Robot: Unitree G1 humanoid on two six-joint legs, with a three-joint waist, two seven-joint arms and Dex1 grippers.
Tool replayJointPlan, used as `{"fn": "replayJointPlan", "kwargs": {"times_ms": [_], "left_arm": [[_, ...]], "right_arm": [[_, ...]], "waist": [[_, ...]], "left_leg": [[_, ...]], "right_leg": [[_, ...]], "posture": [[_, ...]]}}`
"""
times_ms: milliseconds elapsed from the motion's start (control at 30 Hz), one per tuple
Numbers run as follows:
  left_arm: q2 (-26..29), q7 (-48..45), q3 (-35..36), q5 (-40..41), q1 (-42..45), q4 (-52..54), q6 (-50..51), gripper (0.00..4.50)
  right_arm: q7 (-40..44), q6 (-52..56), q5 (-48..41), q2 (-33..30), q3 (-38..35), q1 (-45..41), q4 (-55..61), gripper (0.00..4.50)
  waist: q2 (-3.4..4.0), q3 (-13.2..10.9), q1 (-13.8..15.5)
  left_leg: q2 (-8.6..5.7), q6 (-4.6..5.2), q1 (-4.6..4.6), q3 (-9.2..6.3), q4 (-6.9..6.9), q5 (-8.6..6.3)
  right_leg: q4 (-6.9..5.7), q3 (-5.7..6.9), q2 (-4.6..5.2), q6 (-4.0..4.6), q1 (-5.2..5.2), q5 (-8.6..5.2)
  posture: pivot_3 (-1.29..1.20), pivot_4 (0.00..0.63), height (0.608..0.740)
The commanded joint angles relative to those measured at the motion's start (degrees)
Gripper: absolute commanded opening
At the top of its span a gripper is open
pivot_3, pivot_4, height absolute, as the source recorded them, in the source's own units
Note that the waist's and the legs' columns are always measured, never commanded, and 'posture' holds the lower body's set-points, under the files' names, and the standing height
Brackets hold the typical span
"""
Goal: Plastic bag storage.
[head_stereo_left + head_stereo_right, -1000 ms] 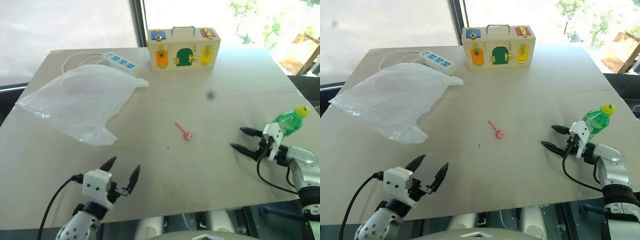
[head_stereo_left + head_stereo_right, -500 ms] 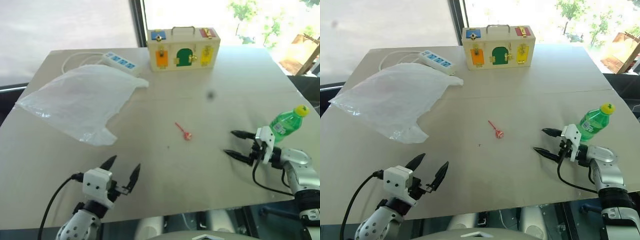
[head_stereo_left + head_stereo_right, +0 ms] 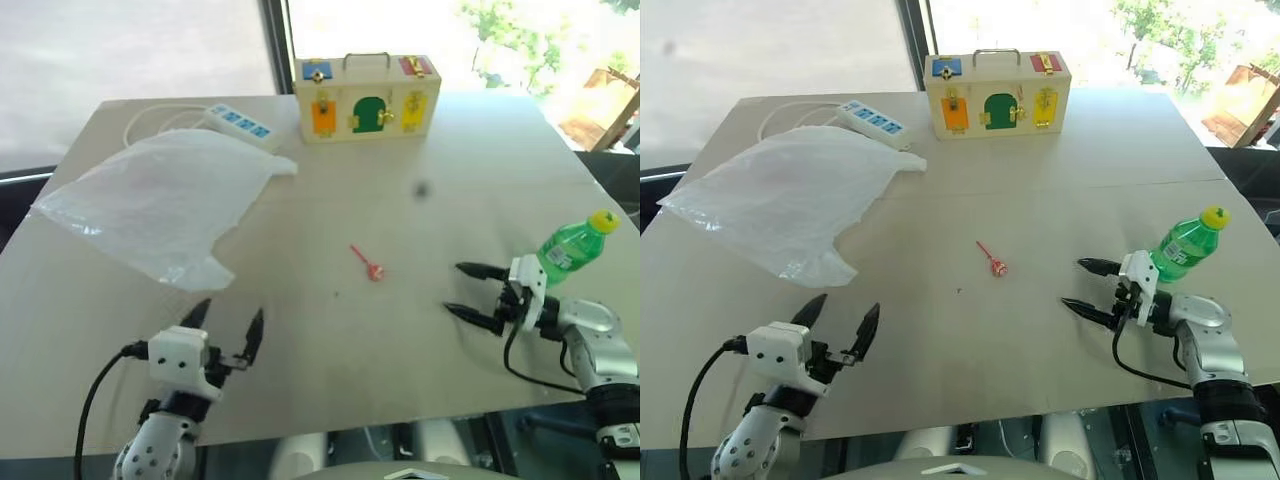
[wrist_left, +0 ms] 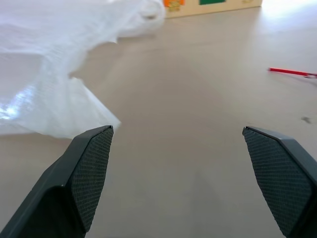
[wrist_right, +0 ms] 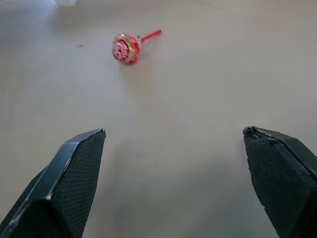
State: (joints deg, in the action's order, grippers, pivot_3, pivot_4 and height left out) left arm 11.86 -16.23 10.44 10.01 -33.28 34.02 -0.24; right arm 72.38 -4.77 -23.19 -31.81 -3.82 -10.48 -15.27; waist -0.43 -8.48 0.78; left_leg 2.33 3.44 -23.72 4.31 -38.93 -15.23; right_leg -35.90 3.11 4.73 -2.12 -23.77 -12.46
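I see the power strip's cord go out of sight under the plastic bag, so I should expect its plug to be hidden there when I pull the bag away.
The plastic bag, thin, crinkly and translucent white, lies flat on the left half of the table; its near corner shows in the left wrist view. My left gripper hovers open near the table's front edge, just in front of the bag's near corner and apart from it. My right gripper is open over the right side of the table, pointing left toward the middle with nothing between its fingers. Both wrist views, left gripper and right gripper, show wide empty gaps.
A wooden box with coloured doors and latches stands at the far edge. A white power strip with its cord lies behind the bag. A red lollipop rests mid-table. A green bottle stands right of my right gripper.
My left gripper has shifted a little left and toward the bag. My right gripper has moved left, away from the bottle. Both stayed open; the bag has not moved.
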Motion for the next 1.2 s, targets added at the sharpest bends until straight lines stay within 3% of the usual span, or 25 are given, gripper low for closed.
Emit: {"fn": "replayJointPlan", "kwargs": {"times_ms": [33, 433, 933, 1033, 1200], "left_arm": [[-2.4, 5.6, 2.3, -3.2, 2.1, 1.6, -1.6, 4.43], [-10.6, 18.8, 5.3, -2.7, 21.0, -8.9, 3.7, 4.43], [-10.9, 24.2, 7.5, -3.5, 27.0, -17.4, 4.2, 4.43], [-10.5, 24.5, 8.1, -3.4, 27.8, -18.4, 3.5, 3.77], [-10.6, 24.4, 8.1, -3.2, 28.3, -18.4, 3.2, 1.66]], "right_arm": [[1.8, 3.7, -4.4, -0.1, 0.3, 0.8, 7.9, 4.50], [-0.4, 8.8, -6.1, 0.6, 2.3, 1.1, 17.1, 4.50], [-1.1, 8.0, -5.2, 0.9, 2.7, 0.6, 16.8, 4.50], [-1.0, 7.7, -5.3, 0.8, 2.7, 0.7, 17.0, 4.50], [-1.3, 7.5, -5.3, 1.2, 3.0, 0.4, 17.5, 4.50]], "waist": [[0.00, 0.0, 0.0], [-0.05, 0.0, 0.1], [-0.05, 0.0, 0.0], [-0.05, 0.0, 0.0], [-0.05, 0.0, 0.0]], "left_leg": [[0.01, 0.00, 0.00, -0.01, -0.02, 0.00], [-0.02, 0.00, -0.03, -0.12, -0.25, 0.00], [-0.06, 0.00, -0.01, -0.10, -0.28, 0.00], [-0.05, 0.00, -0.01, -0.10, -0.28, 0.00], [-0.05, 0.00, 0.00, -0.10, -0.28, 0.00]], "right_leg": [[-0.01, 0.00, 0.00, 0.00, 0.00, 0.00], [-0.13, 0.07, -0.01, -0.03, 0.09, 0.03], [-0.15, 0.05, -0.10, -0.16, 0.12, 0.11], [-0.15, 0.05, -0.10, -0.16, 0.12, 0.11], [-0.16, 0.05, -0.09, -0.16, 0.13, 0.12]], "posture": [[0.00, 0.150, 0.740], [0.00, 0.150, 0.740], [0.00, 0.150, 0.740], [0.00, 0.150, 0.740], [0.00, 0.150, 0.740]]}}
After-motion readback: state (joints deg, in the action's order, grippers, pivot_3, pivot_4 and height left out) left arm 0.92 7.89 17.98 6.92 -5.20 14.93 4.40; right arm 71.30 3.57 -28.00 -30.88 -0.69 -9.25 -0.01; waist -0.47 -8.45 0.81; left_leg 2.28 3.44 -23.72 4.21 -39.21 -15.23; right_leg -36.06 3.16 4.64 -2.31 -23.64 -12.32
